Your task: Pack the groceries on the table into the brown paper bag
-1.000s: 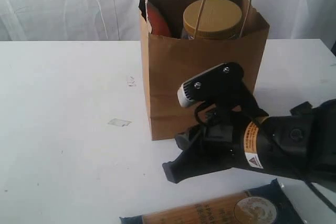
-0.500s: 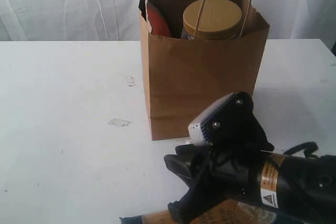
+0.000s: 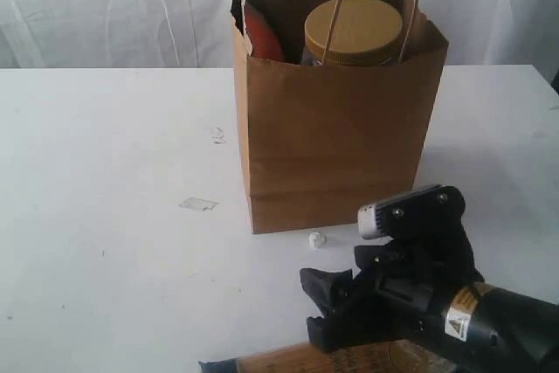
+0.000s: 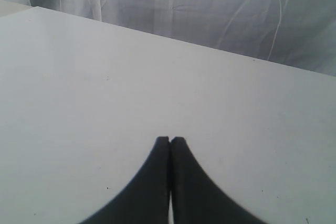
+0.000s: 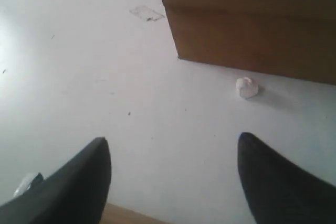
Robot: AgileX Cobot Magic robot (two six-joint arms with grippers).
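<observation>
The small white bit (image 3: 317, 239) has a creased, crumpled top (image 5: 247, 84). It will get squashed thin between my right gripper's fingers when I pick it up.
The brown paper bag (image 3: 332, 128) stands upright mid-table, holding the clear jar with its tan lid (image 3: 354, 31) and an orange-brown pouch (image 3: 260, 34). A long dark-blue-and-tan packet (image 3: 262, 361) lies flat at the near table edge, mostly covered by my right arm. My right gripper (image 3: 319, 312) hovers low just above that packet, open, nothing between its fingers. In the right wrist view the gripper (image 5: 173, 140) has its jaws wide apart, with the packet's tan edge (image 5: 126, 216) beneath and the bag (image 5: 252, 19) ahead. My left gripper (image 4: 170, 139) is shut and empty above the bare table (image 4: 105, 77).
A small white pebble-like bit (image 3: 316, 238) lies on the table just in front of the bag, also visible in the right wrist view (image 5: 247, 87). A scrap of clear tape (image 3: 198, 204) and a faint mark (image 3: 217, 135) sit left of the bag. White curtains hang behind.
My right arm has come down and toward the near table edge, from beside the bag's front to just over the packet. Its jaws have spread wider. The left gripper has not changed.
</observation>
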